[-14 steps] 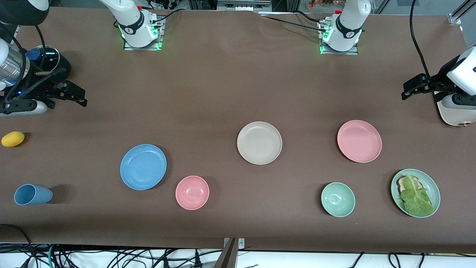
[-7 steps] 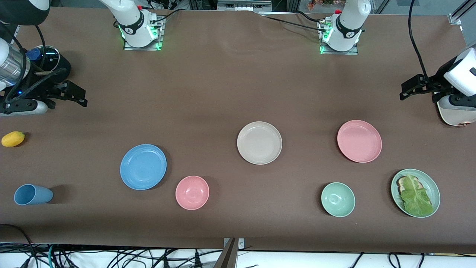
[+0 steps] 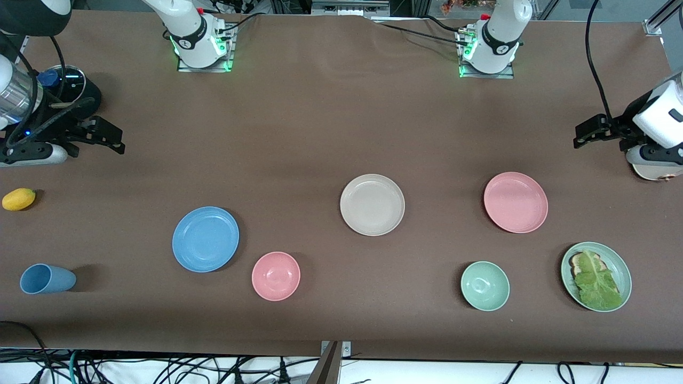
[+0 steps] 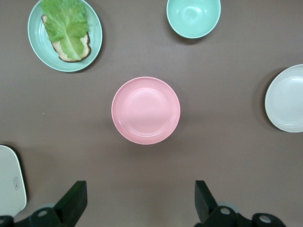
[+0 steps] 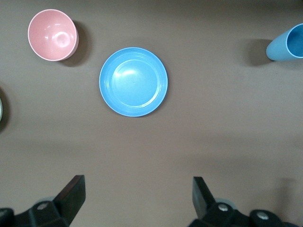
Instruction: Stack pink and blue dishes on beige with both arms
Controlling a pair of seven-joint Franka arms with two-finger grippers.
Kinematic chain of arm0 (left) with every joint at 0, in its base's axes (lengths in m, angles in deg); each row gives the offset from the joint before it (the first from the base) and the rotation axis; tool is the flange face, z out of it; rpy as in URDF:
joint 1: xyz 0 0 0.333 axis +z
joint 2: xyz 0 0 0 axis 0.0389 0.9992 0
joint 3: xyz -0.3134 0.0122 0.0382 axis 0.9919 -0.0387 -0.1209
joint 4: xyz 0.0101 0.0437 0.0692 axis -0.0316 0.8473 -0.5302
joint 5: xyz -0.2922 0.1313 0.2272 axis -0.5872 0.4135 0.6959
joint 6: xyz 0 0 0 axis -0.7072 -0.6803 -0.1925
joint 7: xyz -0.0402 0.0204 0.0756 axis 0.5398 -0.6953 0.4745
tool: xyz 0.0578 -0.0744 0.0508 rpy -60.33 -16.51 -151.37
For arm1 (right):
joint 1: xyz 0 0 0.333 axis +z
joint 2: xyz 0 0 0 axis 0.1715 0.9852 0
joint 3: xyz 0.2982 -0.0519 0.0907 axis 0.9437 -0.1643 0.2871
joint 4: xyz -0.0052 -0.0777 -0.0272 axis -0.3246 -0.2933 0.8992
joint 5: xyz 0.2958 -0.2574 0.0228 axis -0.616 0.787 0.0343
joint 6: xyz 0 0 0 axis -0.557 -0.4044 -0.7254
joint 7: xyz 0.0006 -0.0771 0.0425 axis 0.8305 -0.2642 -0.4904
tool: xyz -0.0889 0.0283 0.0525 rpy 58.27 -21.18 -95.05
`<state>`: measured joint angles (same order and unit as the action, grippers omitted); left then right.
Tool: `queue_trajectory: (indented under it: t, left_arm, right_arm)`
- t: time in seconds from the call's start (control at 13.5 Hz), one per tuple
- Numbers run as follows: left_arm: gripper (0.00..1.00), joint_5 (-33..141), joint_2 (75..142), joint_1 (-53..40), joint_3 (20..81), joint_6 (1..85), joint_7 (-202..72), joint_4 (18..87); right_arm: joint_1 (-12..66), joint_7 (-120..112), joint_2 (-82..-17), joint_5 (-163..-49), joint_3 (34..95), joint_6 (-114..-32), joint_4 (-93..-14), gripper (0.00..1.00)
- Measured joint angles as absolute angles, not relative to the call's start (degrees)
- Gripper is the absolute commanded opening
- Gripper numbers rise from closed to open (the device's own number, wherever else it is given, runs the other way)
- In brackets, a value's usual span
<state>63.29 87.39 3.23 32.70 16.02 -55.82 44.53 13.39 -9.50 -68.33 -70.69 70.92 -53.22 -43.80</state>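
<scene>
My left gripper is nearing the pink plate's rim (image 3: 546, 204) facing the toaster, clear of the green plate, and should keep coming, open, until its fingers straddle that rim.
The beige plate (image 3: 372, 204) lies mid-table, also at the edge of the left wrist view (image 4: 286, 98). The pink plate (image 3: 515, 202) lies beside it toward the left arm's end; the blue plate (image 3: 205, 239) lies toward the right arm's end, slightly nearer the camera. My left gripper (image 3: 587, 130) hovers open over the table by the toaster, the pink plate (image 4: 146, 110) ahead of its fingers (image 4: 75, 201). My right gripper (image 3: 109, 137) hovers open at the right arm's end, the blue plate (image 5: 133, 81) ahead of its fingers (image 5: 71, 194). Neither holds anything.
A pink bowl (image 3: 276, 276) sits beside the blue plate. A green bowl (image 3: 485, 286) and a green plate with lettuce on bread (image 3: 596, 276) lie nearer the camera than the pink plate. A blue cup (image 3: 47, 279), a lemon (image 3: 18, 199) and a cream toaster (image 3: 653, 172) stand at the table's ends.
The left arm's wrist has shifted a little over the toaster, covering more of it. The right arm and all dishes have stayed put.
</scene>
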Motion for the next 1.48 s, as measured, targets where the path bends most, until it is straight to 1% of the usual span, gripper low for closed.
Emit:
queue_trajectory:
  t: [0.15,0.52,0.81,1.19,1.48]
  left_arm:
    - [1.0,63.6,89.4,3.3,32.6,16.0,-55.9,44.6]
    - [1.0,63.6,100.0,7.6,31.8,16.8,-55.9,42.6]
    - [1.0,63.6,105.7,10.1,31.5,17.3,-55.8,41.8]
    - [1.0,63.6,113.5,12.6,31.5,26.2,-55.5,42.7]
    - [1.0,63.3,114.7,15.1,31.6,35.5,-49.4,48.6]
  right_arm:
    - [13.4,-9.5,-68.3,-70.7,70.9,-53.2,-43.8,1.0]
    - [13.4,-9.5,-68.3,-70.7,70.9,-53.8,-43.8,1.0]
    - [13.7,-9.5,-68.3,-70.7,71.0,-54.0,-43.8,1.0]
    - [13.7,-9.5,-68.3,-70.7,71.0,-54.3,-43.8,1.0]
    - [13.8,-9.5,-68.3,-70.7,71.1,-54.6,-43.8,1.0]
